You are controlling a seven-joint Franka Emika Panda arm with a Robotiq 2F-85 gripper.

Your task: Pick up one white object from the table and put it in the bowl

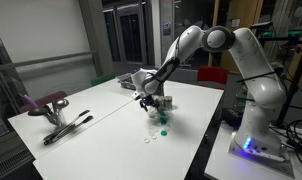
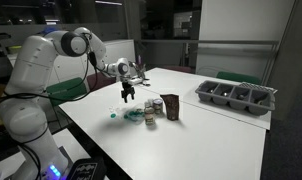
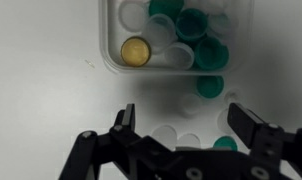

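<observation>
White caps crowd beside a green cap (image 3: 226, 143) under my gripper's fingers, so next I turn my gripper and center the outer white cap (image 3: 164, 134) before lowering.
My gripper (image 3: 186, 122) is open and empty, hanging a little above the table. Flat round white caps (image 3: 166, 136) lie on the table below and between its fingers, with a green cap (image 3: 225, 144) beside them. The white caps also show in an exterior view (image 1: 151, 138). The pale container of caps (image 2: 152, 110) stands just beyond the gripper (image 2: 128, 97) and also shows in an exterior view (image 1: 164, 103); in the wrist view it is partly in sight.
A pale container (image 3: 113, 62) holds several green and white caps and one gold cap (image 3: 136, 51). A dark brown pouch (image 2: 171, 105) stands near some tin cans. A grey divided tray (image 2: 236, 96) sits at the table's far side. A clamp tool (image 1: 61, 122) lies by the table's edge.
</observation>
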